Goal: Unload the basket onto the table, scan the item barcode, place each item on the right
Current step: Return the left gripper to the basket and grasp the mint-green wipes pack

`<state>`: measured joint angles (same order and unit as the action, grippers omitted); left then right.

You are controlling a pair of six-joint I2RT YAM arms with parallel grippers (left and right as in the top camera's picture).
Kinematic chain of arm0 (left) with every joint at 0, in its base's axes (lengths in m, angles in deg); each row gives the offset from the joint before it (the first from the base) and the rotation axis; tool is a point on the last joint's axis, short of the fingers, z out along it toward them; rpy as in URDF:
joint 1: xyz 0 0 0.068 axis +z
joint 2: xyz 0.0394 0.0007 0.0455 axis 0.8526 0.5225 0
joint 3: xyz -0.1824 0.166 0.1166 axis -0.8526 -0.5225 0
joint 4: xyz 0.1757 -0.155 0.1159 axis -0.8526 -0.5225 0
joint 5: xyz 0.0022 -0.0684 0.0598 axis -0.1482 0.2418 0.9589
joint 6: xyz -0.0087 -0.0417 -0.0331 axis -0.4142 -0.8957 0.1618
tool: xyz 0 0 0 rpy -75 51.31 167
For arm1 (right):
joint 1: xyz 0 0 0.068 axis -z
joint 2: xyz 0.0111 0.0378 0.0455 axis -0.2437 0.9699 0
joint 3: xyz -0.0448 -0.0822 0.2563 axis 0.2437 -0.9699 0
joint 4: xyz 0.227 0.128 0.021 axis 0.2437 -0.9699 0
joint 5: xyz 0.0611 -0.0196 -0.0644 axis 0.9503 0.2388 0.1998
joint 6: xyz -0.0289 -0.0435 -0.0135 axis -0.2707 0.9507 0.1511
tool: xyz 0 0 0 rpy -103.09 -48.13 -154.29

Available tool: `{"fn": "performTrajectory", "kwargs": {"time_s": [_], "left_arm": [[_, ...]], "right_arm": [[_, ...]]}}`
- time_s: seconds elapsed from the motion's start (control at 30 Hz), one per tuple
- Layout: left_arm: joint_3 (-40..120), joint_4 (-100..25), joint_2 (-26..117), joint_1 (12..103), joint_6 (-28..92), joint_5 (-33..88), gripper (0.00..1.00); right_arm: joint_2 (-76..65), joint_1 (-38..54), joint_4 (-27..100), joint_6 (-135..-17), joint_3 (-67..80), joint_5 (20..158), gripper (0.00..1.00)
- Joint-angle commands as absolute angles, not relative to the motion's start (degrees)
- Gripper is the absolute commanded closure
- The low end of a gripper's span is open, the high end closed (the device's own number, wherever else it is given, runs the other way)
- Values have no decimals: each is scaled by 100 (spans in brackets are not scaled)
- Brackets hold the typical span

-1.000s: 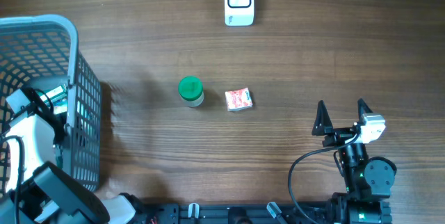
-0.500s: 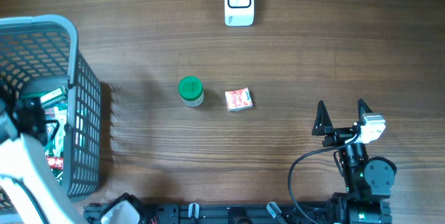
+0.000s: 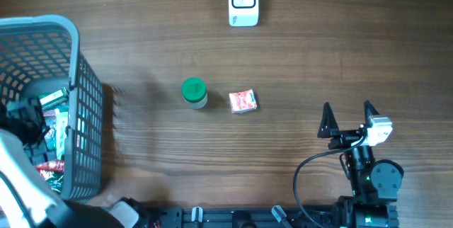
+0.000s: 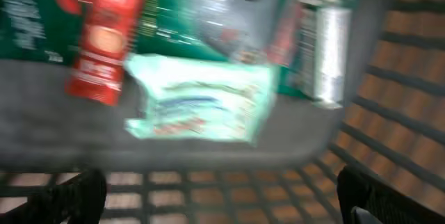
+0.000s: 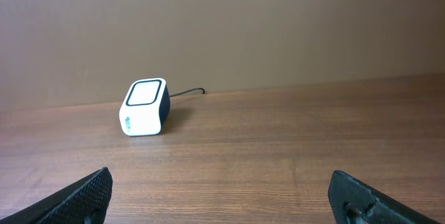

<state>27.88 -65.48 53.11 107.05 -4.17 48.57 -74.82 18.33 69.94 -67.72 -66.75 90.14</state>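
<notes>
My left gripper's open fingers are reaching down to the pale green packet (image 4: 201, 85), uncovered and centred ahead, and should continue until they close on the packet's middle (image 4: 199, 101).
My left gripper (image 4: 222, 200) is down inside the grey mesh basket (image 3: 85, 93), jaws wide open with nothing between them. Just beyond its fingertips (image 4: 73, 195) a pale green-and-white packet (image 4: 201, 99) lies on the basket floor. A red tube (image 4: 104, 36), green packs (image 4: 174, 15) and a silver-ended pack (image 4: 327, 50) lie beside the packet; this view is blurred. From overhead the left gripper (image 3: 27, 120) shows as a dark shape in the basket. The white barcode scanner (image 3: 243, 1) (image 5: 144, 108) stands at the table's far side. My right gripper (image 3: 347, 123) (image 5: 222, 196) hovers open and empty at the near right.
A green-lidded jar (image 3: 194, 92) and a small red-and-white packet (image 3: 243, 101) stand mid-table. The basket's mesh wall (image 4: 389, 99) closes in around the left gripper. The scanner's cable (image 5: 186, 93) trails off behind it.
The left arm has shifted toward the near-left side of the basket, higher above the items. The right arm, jar, packet and scanner have not moved.
</notes>
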Motion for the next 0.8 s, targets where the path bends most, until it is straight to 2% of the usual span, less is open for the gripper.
{"fn": "performTrajectory", "kwargs": {"time_s": [0.0,0.2,0.37,0.57,0.6,0.67,0.77], "left_arm": [[2648,-6795,6146,10683,230,5272,0],[1654,-5676,6397,10600,306,5808,0],[1098,-4817,6489,10583,319,5342,0],[983,-4616,6546,10406,319,5200,2],[983,-4590,6546,10345,319,5200,7],[983,-4524,6546,10220,319,5202,29],[983,-4412,6546,9997,319,5209,67]], "right_arm": [[-7512,1846,7020,-6669,-6681,9104,0],[-7512,1846,7020,-6671,-6681,9104,0],[-7512,1846,7020,-6669,-6681,9104,0],[-7512,1846,7022,-6669,-6681,9104,0],[-7512,1846,7022,-6669,-6681,9104,0],[-7512,1846,7020,-6669,-6681,9104,0],[-7512,1846,7020,-6669,-6681,9104,0]]}}
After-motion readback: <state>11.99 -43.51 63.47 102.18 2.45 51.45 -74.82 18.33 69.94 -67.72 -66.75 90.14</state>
